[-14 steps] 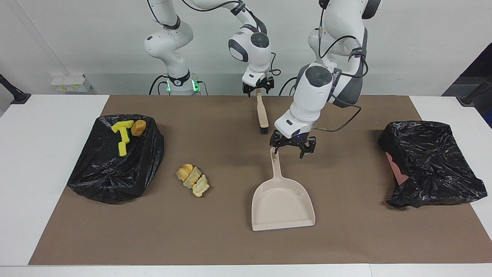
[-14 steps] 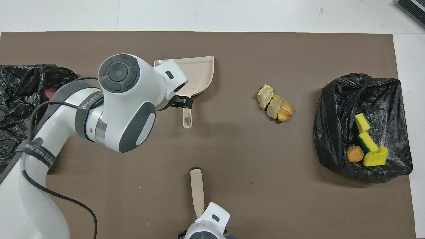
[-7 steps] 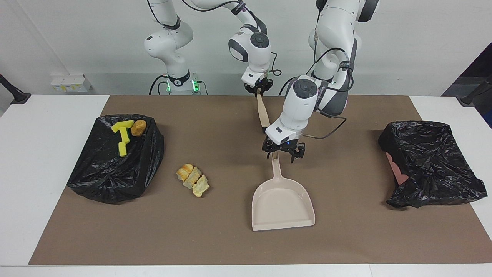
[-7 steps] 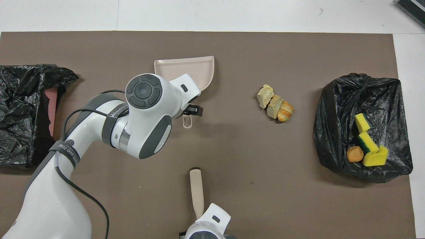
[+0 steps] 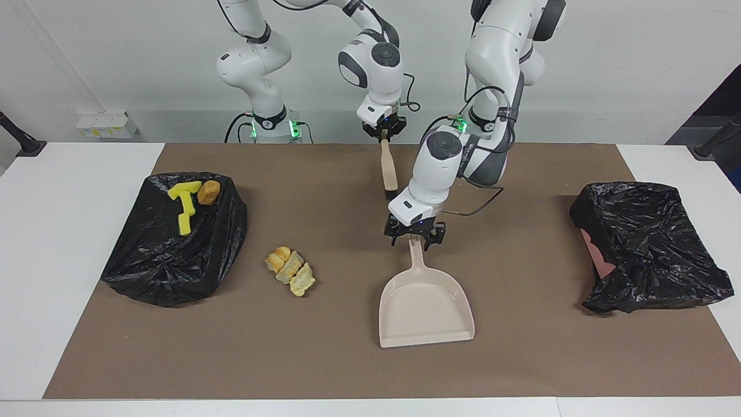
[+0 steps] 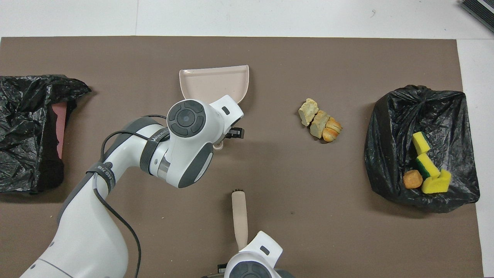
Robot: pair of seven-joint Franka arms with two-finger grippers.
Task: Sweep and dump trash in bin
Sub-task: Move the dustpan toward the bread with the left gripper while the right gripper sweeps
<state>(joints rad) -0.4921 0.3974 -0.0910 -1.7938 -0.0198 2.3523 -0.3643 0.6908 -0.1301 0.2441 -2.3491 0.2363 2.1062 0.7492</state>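
Observation:
The beige dustpan has a raised rim (image 6: 246, 86) that curves along its sides, so the trash chunks (image 6: 319, 123) should stay in it when I take them to the bin.
The beige dustpan (image 5: 425, 304) (image 6: 214, 83) lies flat on the brown mat, its handle pointing toward the robots. My left gripper (image 5: 414, 236) is down at the end of that handle, open, with a finger on each side of it. My right gripper (image 5: 384, 134) is shut on the handle of the beige brush (image 5: 388, 168) (image 6: 239, 216), whose black bristles hang low near the mat. Three pale trash chunks (image 5: 290, 271) (image 6: 319, 121) lie on the mat beside the dustpan. Yellow-green sponge pieces (image 5: 185, 202) (image 6: 426, 162) and an orange lump (image 5: 209, 191) (image 6: 412, 179) rest on the bin (image 5: 173, 255).
That black-bagged bin (image 6: 420, 116) sits at the right arm's end of the table. A second black-bagged bin (image 5: 648, 243) (image 6: 27, 127) stands at the left arm's end. The brown mat (image 5: 521, 359) covers most of the white table.
My left gripper came down over the dustpan handle and now straddles its end. My right gripper shut on the brush handle and shifted the brush slightly toward the right arm's end.

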